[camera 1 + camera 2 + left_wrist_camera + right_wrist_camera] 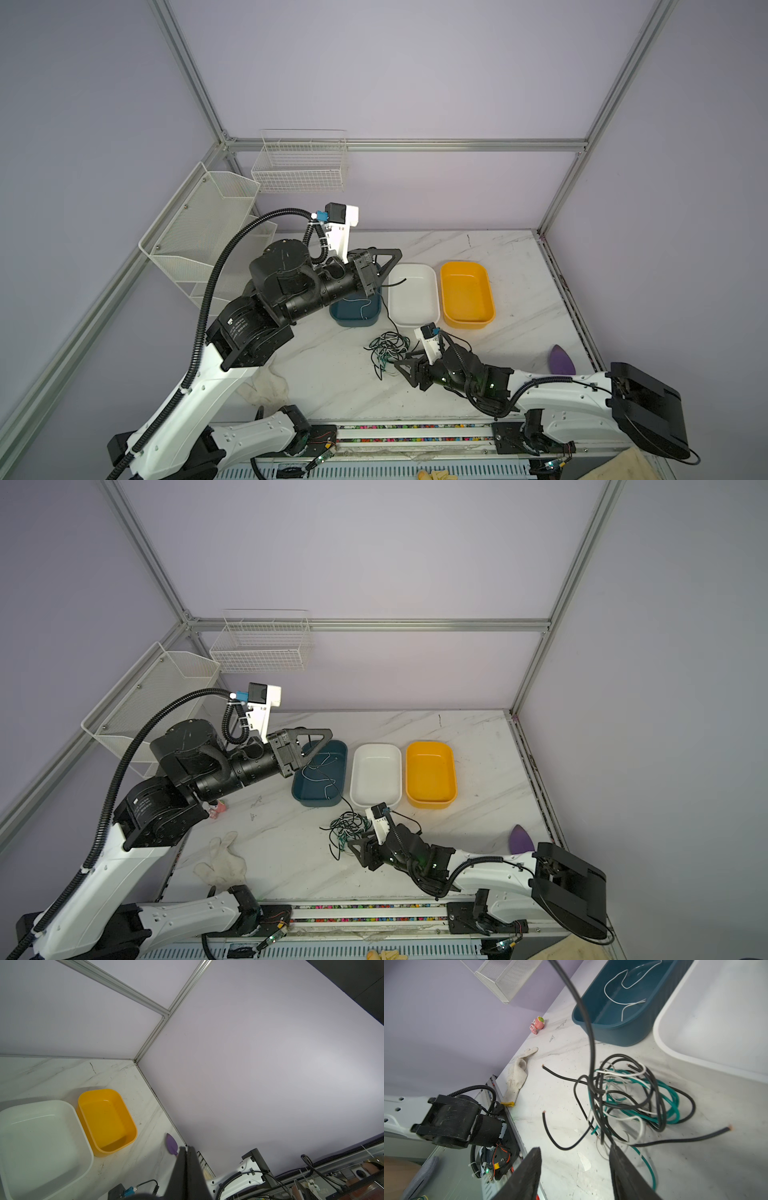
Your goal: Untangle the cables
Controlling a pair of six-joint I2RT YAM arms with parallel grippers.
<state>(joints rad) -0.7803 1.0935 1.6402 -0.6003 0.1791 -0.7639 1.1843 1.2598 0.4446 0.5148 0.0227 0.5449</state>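
The black cable runs from my left gripper into the tangle (601, 1091). My right gripper should back away while my left gripper lifts the cable toward the white bin (413, 297).
A tangle of black, white and green cables (388, 347) (345, 829) (629, 1095) lies on the marble table in front of the bins. One black cable (390, 307) (588, 1022) rises from it to my left gripper (379, 286) (306, 766), which is shut on it above the blue bin (316, 800); the left wrist view shows pressed jaws (186, 1148) but no cable. A white cable (618, 999) lies inside the blue bin. My right gripper (402, 358) (575, 1159) stands open, low at the tangle's near-right edge, bare table between its fingers.
A white bin (413, 322) and a yellow bin (467, 324) stand right of the blue one. A purple object (561, 359) lies by the right wall, a glove (222, 860) and a pink toy (218, 808) at the left. Mesh racks (199, 232) hang at back left.
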